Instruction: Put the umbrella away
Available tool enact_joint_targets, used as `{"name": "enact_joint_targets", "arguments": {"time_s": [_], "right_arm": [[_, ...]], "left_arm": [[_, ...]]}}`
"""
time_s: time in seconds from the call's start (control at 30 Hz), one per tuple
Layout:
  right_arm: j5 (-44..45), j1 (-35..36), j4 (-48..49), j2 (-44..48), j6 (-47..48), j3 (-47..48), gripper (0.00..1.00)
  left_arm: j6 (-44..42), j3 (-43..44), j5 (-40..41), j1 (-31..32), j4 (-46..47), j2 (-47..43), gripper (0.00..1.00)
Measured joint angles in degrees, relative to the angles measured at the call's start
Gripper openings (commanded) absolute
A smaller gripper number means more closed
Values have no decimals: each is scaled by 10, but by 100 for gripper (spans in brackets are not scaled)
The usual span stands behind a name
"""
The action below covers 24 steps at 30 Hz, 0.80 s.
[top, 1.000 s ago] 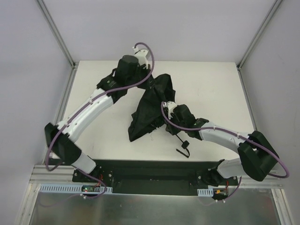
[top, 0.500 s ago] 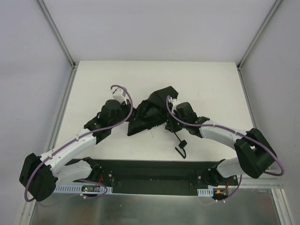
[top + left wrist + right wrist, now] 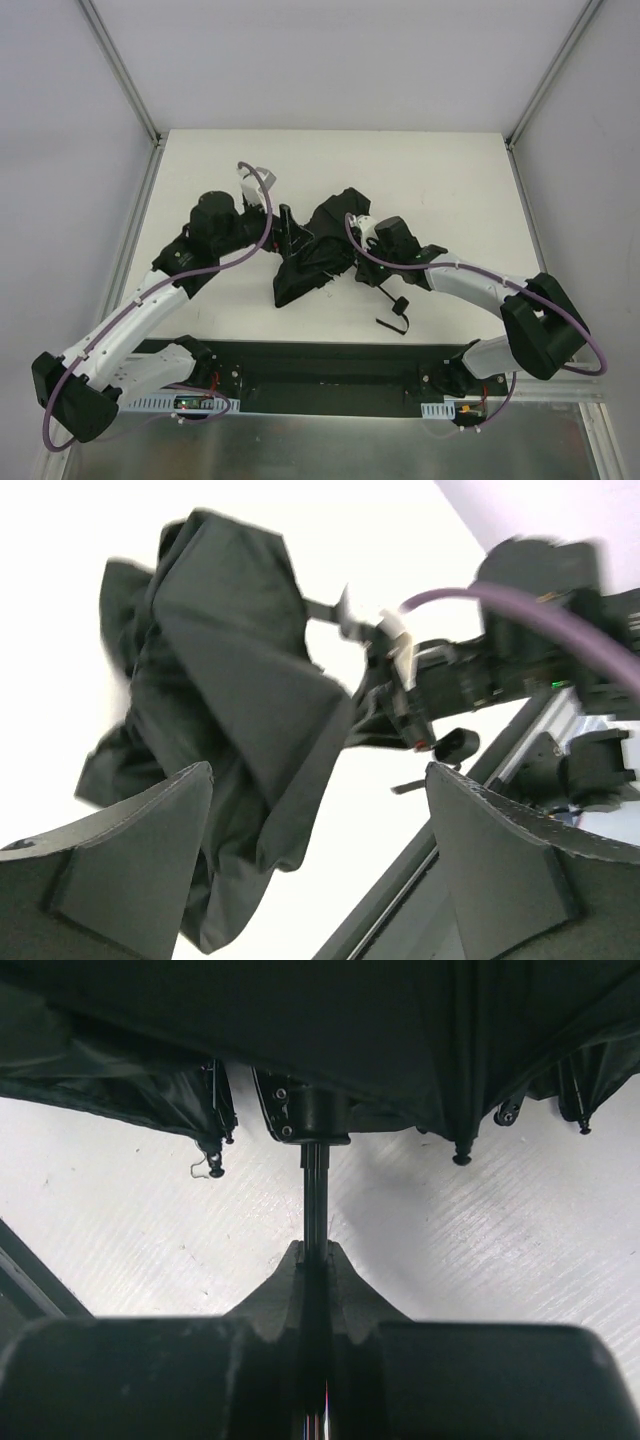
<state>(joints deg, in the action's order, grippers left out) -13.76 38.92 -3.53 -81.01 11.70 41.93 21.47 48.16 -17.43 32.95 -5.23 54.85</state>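
The fabric's opposite side (image 3: pixel 291 286) lies loose while my right gripper holds only the umbrella's stem, so next my left gripper clamps that side (image 3: pixel 303 264) before my right gripper takes a new grip.
The umbrella (image 3: pixel 315 255) lies crumpled in the middle of the white table (image 3: pixel 450 180), its black fabric bunched and partly collapsed. Its knob handle (image 3: pixel 397 305) and wrist cord (image 3: pixel 390 323) point toward the near edge. My right gripper (image 3: pixel 315 1260) is shut on the thin black shaft (image 3: pixel 315 1195) just below the canopy; from above the right gripper (image 3: pixel 360 247) sits at the fabric's right side. My left gripper (image 3: pixel 288 228) stands open at the fabric's left edge. In the left wrist view the left gripper (image 3: pixel 320 865) holds nothing, and the fabric (image 3: pixel 220 680) hangs beyond its left finger (image 3: pixel 130 860).
A black mounting rail (image 3: pixel 330 362) runs along the table's near edge by the arm bases. Aluminium frame posts (image 3: pixel 135 85) rise at the back corners, with grey walls around. The right arm (image 3: pixel 520 650) shows across from the left wrist camera.
The left arm swept from the far side toward the near left, bunching the fabric. Its gripper has now opened and let the fabric go. The right gripper stayed shut on the shaft.
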Motion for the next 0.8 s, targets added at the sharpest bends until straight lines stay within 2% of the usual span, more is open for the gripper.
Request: {"name": "enact_joint_targets", "arguments": {"time_s": [0.07,0.23,0.4,0.47,0.57,0.6,0.8], "right_arm": [[-3,0,-12,1,14,6,0],[-7,0,-40,1,31,24,0],[-12,-1,-51,1,31,36,0],[-15,-1,-53,1,31,39,0],[-17,-3,-53,1,26,40,0],[-17,-4,-53,1,22,40,0],[3,-5,-23,-10,-44,32,0]], "left_arm": [[-30,46,-23,-8,-14,5,93],[-79,119,-93,-8,-15,62,86],[-108,121,-121,-6,-51,131,67],[-117,116,-118,-3,-71,146,51],[-121,96,-96,-3,-81,147,3],[-120,86,-85,-3,-82,146,0],[-82,-20,-25,1,-79,121,0]]}}
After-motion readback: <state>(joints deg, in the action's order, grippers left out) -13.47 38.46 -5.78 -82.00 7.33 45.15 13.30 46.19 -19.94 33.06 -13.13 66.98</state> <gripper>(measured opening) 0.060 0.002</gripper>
